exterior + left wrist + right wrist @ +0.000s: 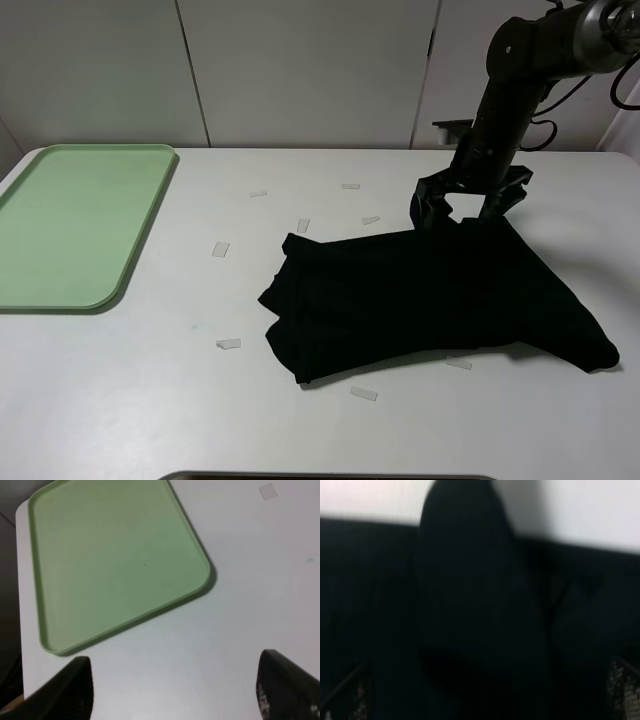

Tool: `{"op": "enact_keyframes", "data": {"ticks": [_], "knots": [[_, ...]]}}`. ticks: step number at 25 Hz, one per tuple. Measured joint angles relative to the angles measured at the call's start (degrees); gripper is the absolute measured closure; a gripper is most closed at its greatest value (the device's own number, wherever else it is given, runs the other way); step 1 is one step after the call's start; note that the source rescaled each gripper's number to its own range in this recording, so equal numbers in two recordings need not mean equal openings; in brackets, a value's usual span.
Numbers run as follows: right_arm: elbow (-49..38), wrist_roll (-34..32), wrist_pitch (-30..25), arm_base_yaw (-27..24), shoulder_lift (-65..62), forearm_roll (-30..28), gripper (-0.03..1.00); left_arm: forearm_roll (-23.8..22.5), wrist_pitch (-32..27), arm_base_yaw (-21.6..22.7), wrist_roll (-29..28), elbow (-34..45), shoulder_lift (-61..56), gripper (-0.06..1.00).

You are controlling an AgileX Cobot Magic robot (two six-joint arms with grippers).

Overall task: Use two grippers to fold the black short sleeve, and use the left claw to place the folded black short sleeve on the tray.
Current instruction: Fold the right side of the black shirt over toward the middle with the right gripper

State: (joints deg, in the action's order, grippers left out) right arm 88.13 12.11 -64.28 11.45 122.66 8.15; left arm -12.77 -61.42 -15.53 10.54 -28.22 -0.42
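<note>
A loose fold (470, 545) stands up beyond the far edge of the black short sleeve, so the robot's right gripper should pinch it and put it down onto the cloth (412, 248) before moving back.
The black short sleeve (420, 295) lies crumpled and partly folded on the white table, right of the middle. My right gripper (468, 205) reaches down at the shirt's far edge with its jaws spread wide. In the right wrist view the black short sleeve (470, 610) fills nearly the whole picture, and the right gripper (487, 695) shows only its fingertips (625, 685) far apart over it. The tray (70, 225) sits bare at the far left. Beside the tray (115, 560), my left gripper (175, 695) hangs open over bare table, holding nothing. The left arm is outside the exterior view.
Several small pale tape strips (221, 248) lie scattered on the table around the shirt. A dark grey slab (330, 476) shows at the table's front edge. White wall panels stand behind the table.
</note>
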Motion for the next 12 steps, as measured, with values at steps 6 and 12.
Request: {"op": "enact_keyframes", "data": {"ticks": [6, 12], "knots": [[-4.52, 0.0, -5.2, 0.0, 0.0, 5.84, -0.03, 0.0, 0.0, 0.0, 0.0, 0.0, 0.0, 0.28], [-4.98, 0.0, -3.16, 1.29, -1.26, 1.95, -0.03, 0.0, 0.0, 0.0, 0.0, 0.0, 0.0, 0.28]]}}
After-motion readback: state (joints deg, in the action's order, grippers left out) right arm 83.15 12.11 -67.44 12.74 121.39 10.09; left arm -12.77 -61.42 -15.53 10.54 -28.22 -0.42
